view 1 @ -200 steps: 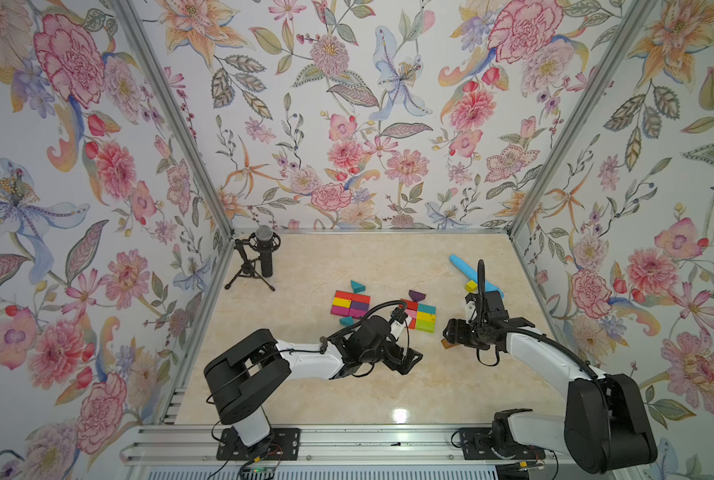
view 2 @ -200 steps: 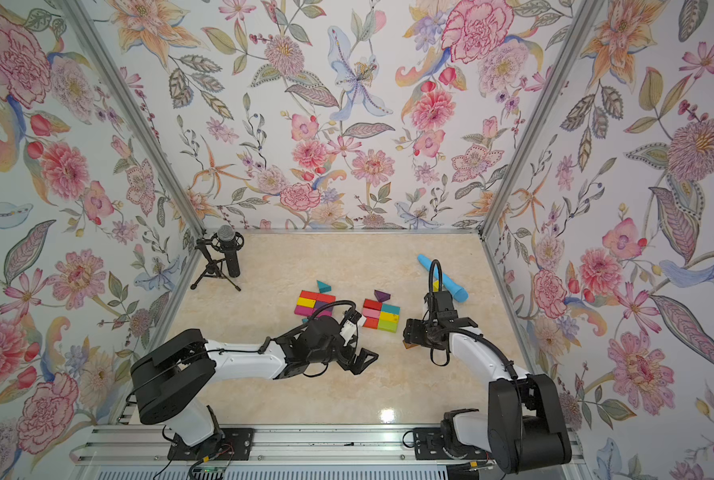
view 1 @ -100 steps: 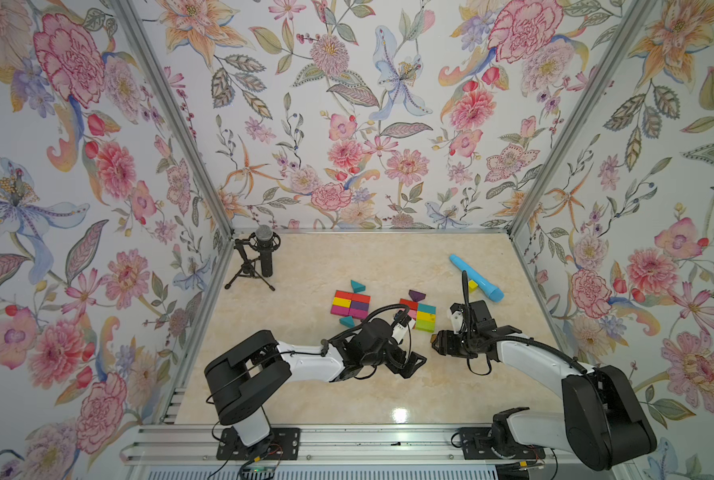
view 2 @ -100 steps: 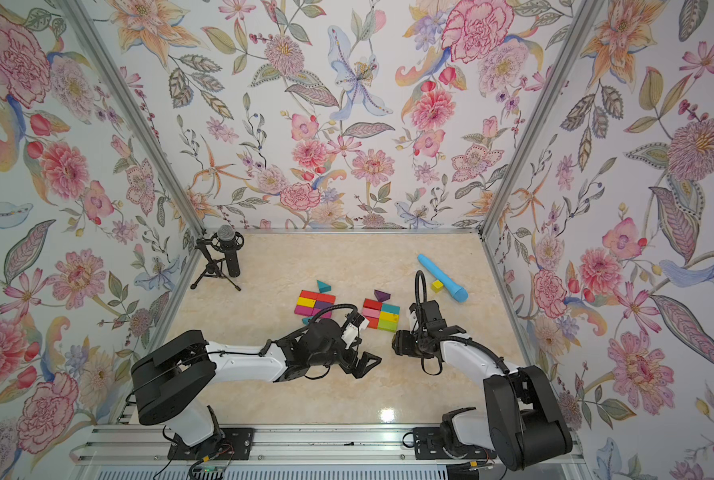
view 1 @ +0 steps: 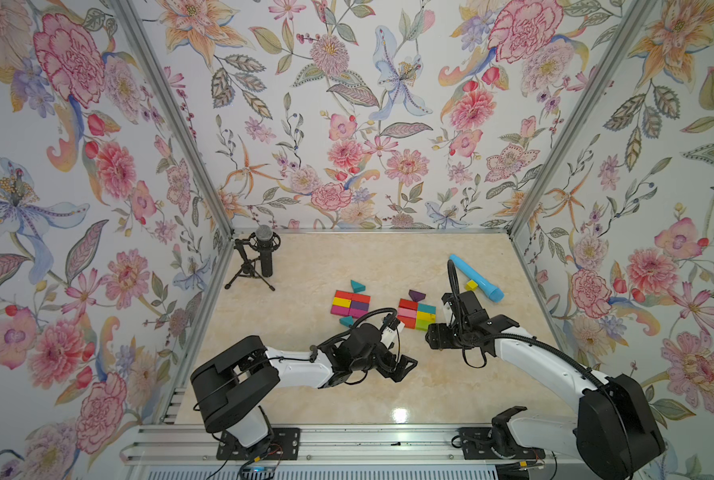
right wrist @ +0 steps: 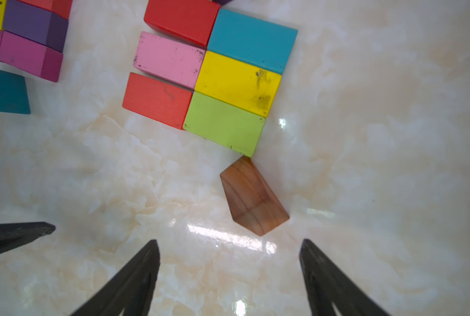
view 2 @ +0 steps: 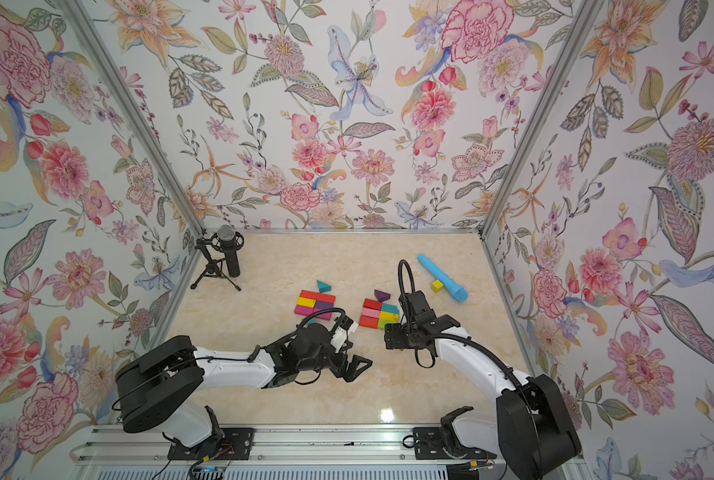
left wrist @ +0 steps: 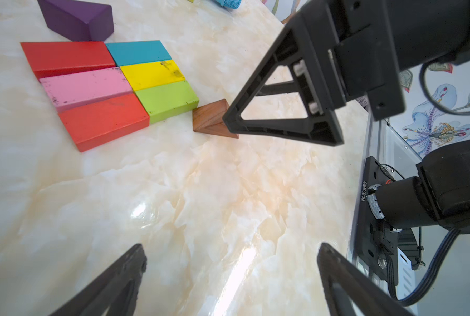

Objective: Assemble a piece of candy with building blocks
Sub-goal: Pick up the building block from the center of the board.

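I should lift the wedge (right wrist: 252, 196) with my right gripper and pass it to my left gripper for placing, because the brown wedge lies crooked at the green brick's corner (right wrist: 248, 154).
The building blocks lie in two flat clusters: a red, yellow, magenta and purple one (view 1: 350, 303) and a red, pink, teal, yellow and green one (view 1: 417, 313). A brown wedge (right wrist: 253, 197) lies loose on the table. Its tip touches the corner of the green brick (right wrist: 224, 121). My right gripper (right wrist: 229, 242) is open just short of the wedge, with nothing between its fingers. One of those fingers (left wrist: 283, 128) hides part of the wedge (left wrist: 210, 120) in the left wrist view. My left gripper (left wrist: 231, 246) is wide open over bare table nearer the front.
A purple wedge (view 1: 417, 295) sits behind the right cluster. Teal wedges (view 1: 357, 286) (view 1: 345, 321) flank the left cluster. A light-blue tube (view 1: 476, 277) and a small yellow cube (view 1: 471, 285) lie at the back right. A microphone on a tripod (view 1: 264, 253) stands in the back left corner.
My right gripper has moved left toward the right cluster with the brown wedge. It has then opened and left the wedge on the table. The left arm has barely moved.
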You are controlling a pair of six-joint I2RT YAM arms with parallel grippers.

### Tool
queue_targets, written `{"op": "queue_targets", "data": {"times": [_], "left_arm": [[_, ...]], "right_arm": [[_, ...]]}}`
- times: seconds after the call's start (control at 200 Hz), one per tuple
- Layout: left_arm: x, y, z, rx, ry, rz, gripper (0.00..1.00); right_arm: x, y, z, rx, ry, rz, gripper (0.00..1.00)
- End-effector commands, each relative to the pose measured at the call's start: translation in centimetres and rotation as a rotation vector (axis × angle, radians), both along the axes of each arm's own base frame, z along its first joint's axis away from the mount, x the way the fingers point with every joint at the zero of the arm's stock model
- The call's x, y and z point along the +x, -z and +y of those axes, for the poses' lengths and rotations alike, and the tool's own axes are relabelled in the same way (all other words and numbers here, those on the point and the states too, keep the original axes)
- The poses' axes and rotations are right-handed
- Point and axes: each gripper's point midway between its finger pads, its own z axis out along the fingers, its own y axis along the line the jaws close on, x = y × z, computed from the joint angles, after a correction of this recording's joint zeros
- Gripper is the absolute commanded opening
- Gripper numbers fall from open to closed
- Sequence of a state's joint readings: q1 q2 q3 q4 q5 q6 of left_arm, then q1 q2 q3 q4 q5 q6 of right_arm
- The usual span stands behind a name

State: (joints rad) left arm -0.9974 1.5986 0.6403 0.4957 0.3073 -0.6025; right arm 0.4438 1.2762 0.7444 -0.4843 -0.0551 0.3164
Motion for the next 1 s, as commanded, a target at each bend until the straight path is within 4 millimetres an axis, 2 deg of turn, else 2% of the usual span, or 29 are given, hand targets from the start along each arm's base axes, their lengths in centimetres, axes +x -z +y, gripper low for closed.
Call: {"op": "queue_targets", "data": {"times": [0.0,0.025,0.145,0.245,0.691,0.861,0.996], "left_arm": [[0.7,-1.6,0.5,-0.052,-0.023,-0.018,0.99],[0.7,-2.2,0.5,-0.065,-0.023,-0.024,0.99],[0.8,-2.3,1.0,-0.088,-0.022,-0.007,0.99],[1.0,-2.3,1.3,-0.108,-0.032,0.008,0.99],[1.6,-2.4,1.7,-0.126,-0.058,0.023,0.99],[1.6,-2.1,1.8,-0.127,-0.064,0.032,0.99],[1.6,-2.1,1.9,-0.129,-0.067,0.033,0.99]], "right_arm": [[-0.1,1.4,-1.2,-0.125,-0.061,0.053,0.85],[0.0,1.8,-1.2,-0.138,-0.075,0.065,0.86],[-0.1,3.6,-1.0,-0.162,-0.137,0.124,0.86],[0.1,4.3,-0.6,-0.171,-0.167,0.143,0.84],[0.4,5.3,-0.3,-0.157,-0.208,0.185,0.71],[0.5,5.5,-0.2,-0.166,-0.217,0.190,0.56],[0.5,5.6,0.0,-0.163,-0.223,0.192,0.52]]}}
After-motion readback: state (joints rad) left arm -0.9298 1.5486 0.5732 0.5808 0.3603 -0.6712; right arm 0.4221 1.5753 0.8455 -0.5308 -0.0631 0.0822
